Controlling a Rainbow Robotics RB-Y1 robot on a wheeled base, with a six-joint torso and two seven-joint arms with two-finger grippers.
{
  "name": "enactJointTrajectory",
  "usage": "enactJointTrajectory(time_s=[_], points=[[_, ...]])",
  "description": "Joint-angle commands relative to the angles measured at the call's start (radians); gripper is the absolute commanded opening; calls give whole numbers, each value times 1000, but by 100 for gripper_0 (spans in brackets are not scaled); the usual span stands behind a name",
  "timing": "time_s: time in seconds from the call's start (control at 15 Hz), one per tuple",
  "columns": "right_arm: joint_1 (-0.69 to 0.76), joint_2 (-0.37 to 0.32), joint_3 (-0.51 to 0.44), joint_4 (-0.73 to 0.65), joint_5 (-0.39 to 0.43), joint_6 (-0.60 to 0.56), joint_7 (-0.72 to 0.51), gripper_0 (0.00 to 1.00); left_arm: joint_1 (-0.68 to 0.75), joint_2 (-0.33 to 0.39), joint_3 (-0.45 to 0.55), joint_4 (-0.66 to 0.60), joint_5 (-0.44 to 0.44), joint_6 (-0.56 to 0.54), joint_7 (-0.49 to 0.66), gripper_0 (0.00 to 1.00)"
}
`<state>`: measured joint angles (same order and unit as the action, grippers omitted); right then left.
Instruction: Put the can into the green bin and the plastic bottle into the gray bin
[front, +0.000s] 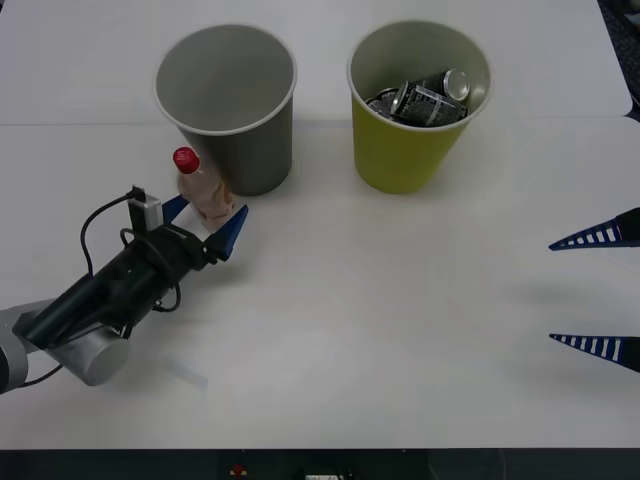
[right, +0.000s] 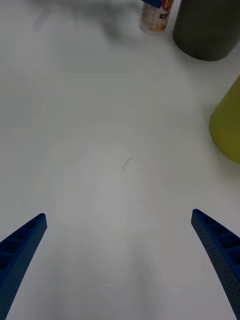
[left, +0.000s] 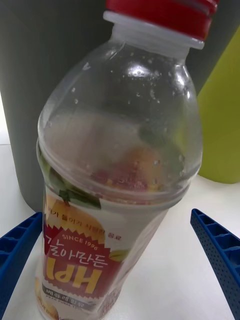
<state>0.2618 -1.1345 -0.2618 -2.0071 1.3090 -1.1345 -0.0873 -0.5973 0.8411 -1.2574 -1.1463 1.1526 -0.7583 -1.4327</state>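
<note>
The plastic bottle (front: 207, 193) will tip against the bin's side when I drop it in, because the gray bin's opening (front: 226, 80) is much wider than the bottle.
The plastic bottle (front: 199, 184) stands upright on the table, red cap up, just in front of the gray bin (front: 240, 150). My left gripper (front: 207, 220) is open, one blue finger on each side of the bottle's lower body; in the left wrist view the bottle (left: 120, 150) fills the space between the fingers (left: 20, 250), with a gap on one side. Several cans lie inside the green bin (front: 400, 160). My right gripper (front: 552, 292) waits open at the table's right edge, holding nothing.
The two bins stand side by side at the back, gray on the left, green on the right. The right wrist view shows bare white table ahead of the right gripper (right: 119, 214), with the gray bin (right: 207, 27) and green bin (right: 227, 120) beyond.
</note>
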Motion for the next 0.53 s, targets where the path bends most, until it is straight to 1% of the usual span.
enactJointTrajectory(time_s=[0.07, 0.27, 0.33, 0.4, 0.53], points=[[0, 0, 0, 0, 0, 0, 0, 100, -24, -40, 0, 54, 10, 4, 0, 100], [0, 0, 0, 0, 0, 0, 0, 100, -32, -59, 1, 63, 24, 14, -3, 100], [0, 0, 0, 0, 0, 0, 0, 100, -32, -59, 1, 63, 24, 13, -6, 63], [0, 0, 0, 0, 0, 0, 0, 100, -32, -59, 1, 63, 24, 14, -11, 0], [0, 0, 0, 0, 0, 0, 0, 100, -32, -57, 1, 63, 19, 14, -15, 0]])
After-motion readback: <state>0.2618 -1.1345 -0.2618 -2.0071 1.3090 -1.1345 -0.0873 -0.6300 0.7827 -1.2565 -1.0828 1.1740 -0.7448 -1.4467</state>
